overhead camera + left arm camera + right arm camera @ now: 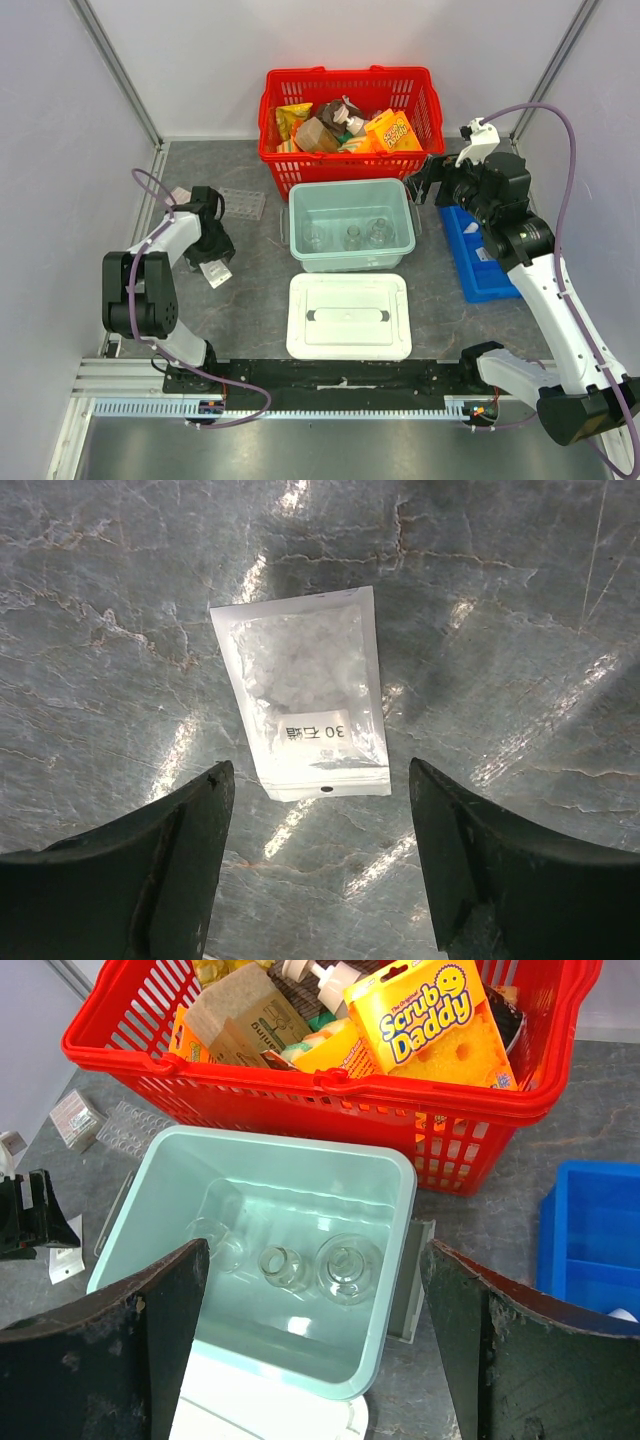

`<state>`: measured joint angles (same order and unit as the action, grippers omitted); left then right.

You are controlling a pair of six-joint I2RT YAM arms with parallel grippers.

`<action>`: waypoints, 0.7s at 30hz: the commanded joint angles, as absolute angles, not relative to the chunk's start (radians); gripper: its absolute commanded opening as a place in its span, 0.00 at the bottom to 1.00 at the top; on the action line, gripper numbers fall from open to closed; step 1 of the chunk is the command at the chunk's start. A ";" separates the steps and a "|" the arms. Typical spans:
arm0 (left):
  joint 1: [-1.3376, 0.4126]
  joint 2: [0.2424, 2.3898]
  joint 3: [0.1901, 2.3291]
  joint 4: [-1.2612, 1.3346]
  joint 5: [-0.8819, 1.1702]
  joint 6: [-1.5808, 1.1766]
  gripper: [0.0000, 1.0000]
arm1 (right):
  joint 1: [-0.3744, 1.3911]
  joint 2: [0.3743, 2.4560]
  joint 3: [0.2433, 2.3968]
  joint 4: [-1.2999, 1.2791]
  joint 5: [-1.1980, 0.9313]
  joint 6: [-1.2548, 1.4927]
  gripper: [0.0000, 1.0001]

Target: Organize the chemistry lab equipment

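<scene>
Next, I pinch the packet's labelled end [320, 752] with my left gripper and hand the packet to my right gripper, because the packet is across the bin from the blue tray [492, 268].
A small flat clear packet [305, 695] with white granules lies on the grey table just ahead of my left gripper [320, 768], which is open and holds nothing. In the top view the left gripper [212, 248] hovers over that packet [216, 273]. Three clear glass flasks [283, 1265] stand in the mint green bin [395, 1175]. My right gripper [312, 1250] hangs open and empty above the bin's near right part; from above the right gripper [428, 182] is at the bin's right rear corner. A clear multi-well plate [243, 203] lies left of the bin.
A red basket [345, 160] of snack packs and sponges stands behind the bin. The bin's white lid [349, 316] lies in front of it. A blue tray [478, 262] sits at the right. A small packet [180, 195] lies near the left wall.
</scene>
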<state>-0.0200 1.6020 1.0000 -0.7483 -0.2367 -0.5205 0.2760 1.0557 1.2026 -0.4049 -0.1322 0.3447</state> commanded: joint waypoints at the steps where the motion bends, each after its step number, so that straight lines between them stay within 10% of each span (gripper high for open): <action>1: -0.021 1.577 0.988 -0.727 -0.224 -0.482 0.77 | 0.278 1.061 1.213 -0.388 -0.144 0.347 0.93; 21: -0.002 1.611 0.905 -0.652 -0.172 -0.465 0.68 | 0.279 1.051 1.203 -0.385 -0.155 0.345 0.94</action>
<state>-0.0059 1.5967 0.9092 -0.6739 -0.1635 -0.4927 0.2760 1.0664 1.2026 -0.4049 -0.1425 0.3447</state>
